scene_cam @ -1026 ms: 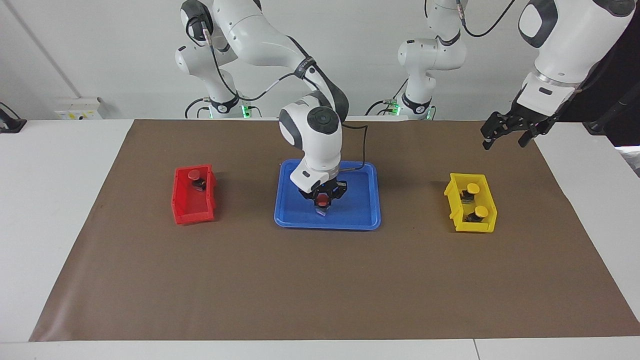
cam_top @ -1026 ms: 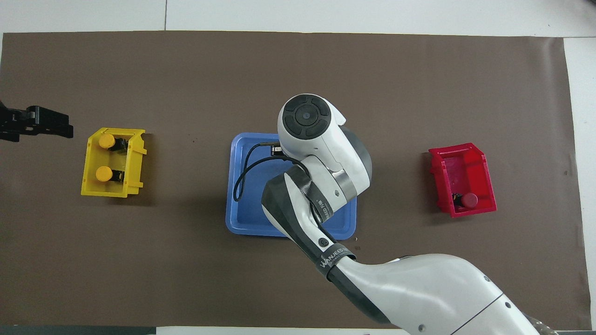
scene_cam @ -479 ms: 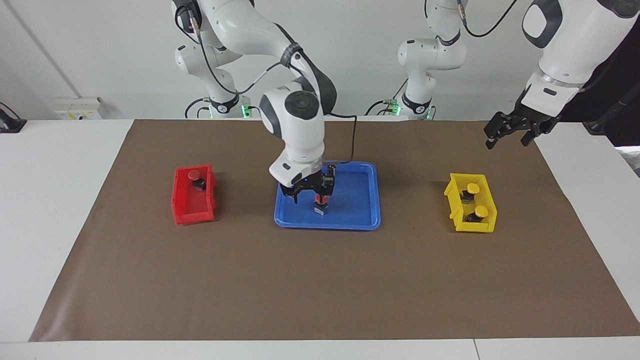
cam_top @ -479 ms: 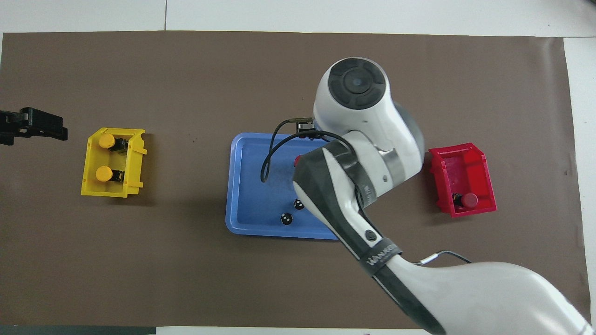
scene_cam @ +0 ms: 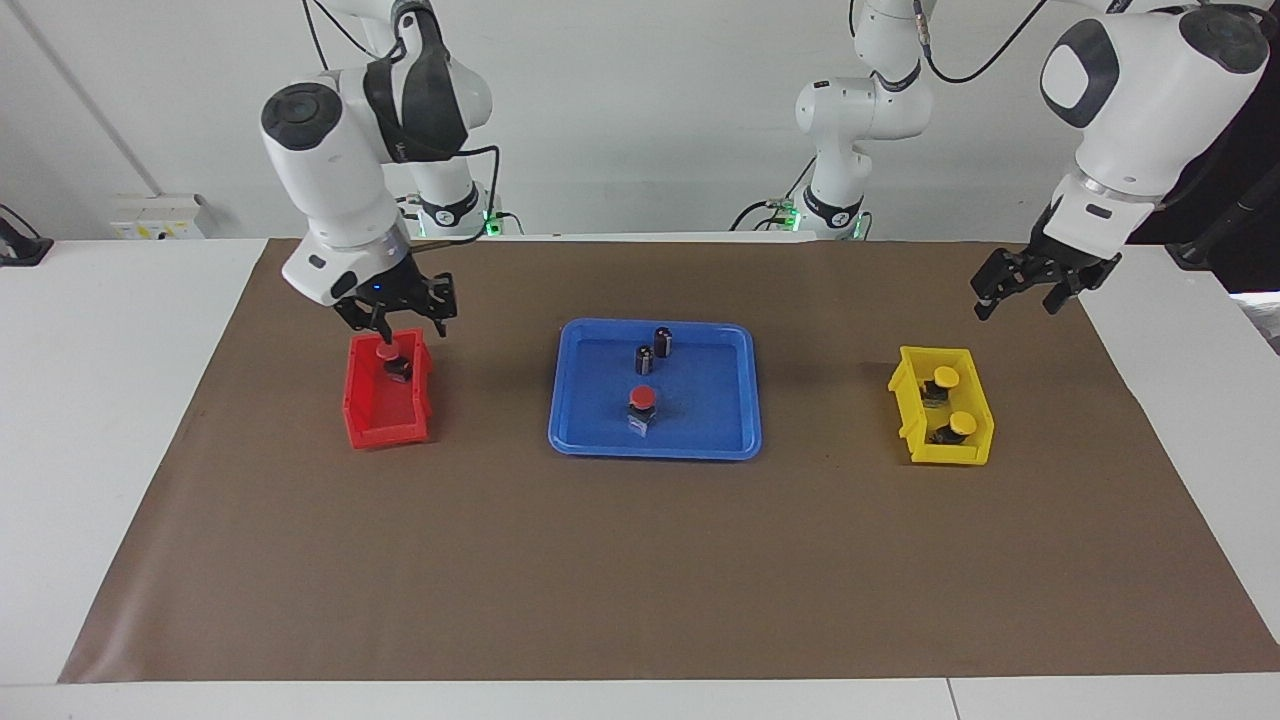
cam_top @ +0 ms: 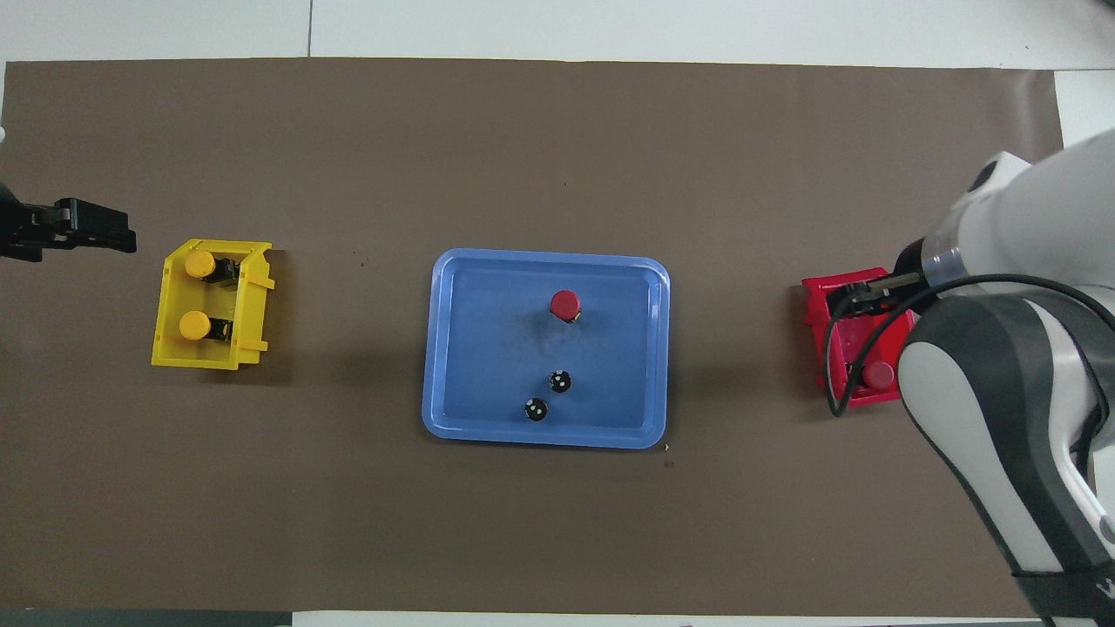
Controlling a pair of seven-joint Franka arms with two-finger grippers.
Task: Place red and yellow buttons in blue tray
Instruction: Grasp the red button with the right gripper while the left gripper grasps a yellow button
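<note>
The yellow button (cam_top: 211, 267) should stay upright with its cap up when the robot sets it in the blue tray, because the red button (cam_top: 565, 306) is standing on its dark end.
The blue tray (scene_cam: 570, 440) (cam_top: 435, 348) lies mid-table. One red button (scene_cam: 642, 398) (cam_top: 564, 303) stands in it, free of any gripper. The other red button (scene_cam: 386, 350) (cam_top: 878, 374) lies in the red bin (scene_cam: 372, 425) (cam_top: 858, 296). My right gripper (scene_cam: 405, 325) hangs open and empty just over that button and the bin's end nearest the robots. Two yellow buttons (scene_cam: 946, 376) (scene_cam: 963, 423) (cam_top: 199, 263) (cam_top: 193, 326) lie in the yellow bin (scene_cam: 905, 395) (cam_top: 253, 305). My left gripper (scene_cam: 1020, 292) (cam_top: 78, 237) is open and empty, in the air beside the yellow bin.
Two dark capless cylinders (scene_cam: 663, 340) (scene_cam: 644, 358) (cam_top: 559, 380) (cam_top: 535, 409) stand in the tray, nearer to the robots than the red button. A brown mat (scene_cam: 640, 560) covers the table. In the overhead view my right arm hides part of the red bin.
My right gripper let go of the red button in the blue tray, rose and swung over to the red bin. My left gripper only shifted slightly.
</note>
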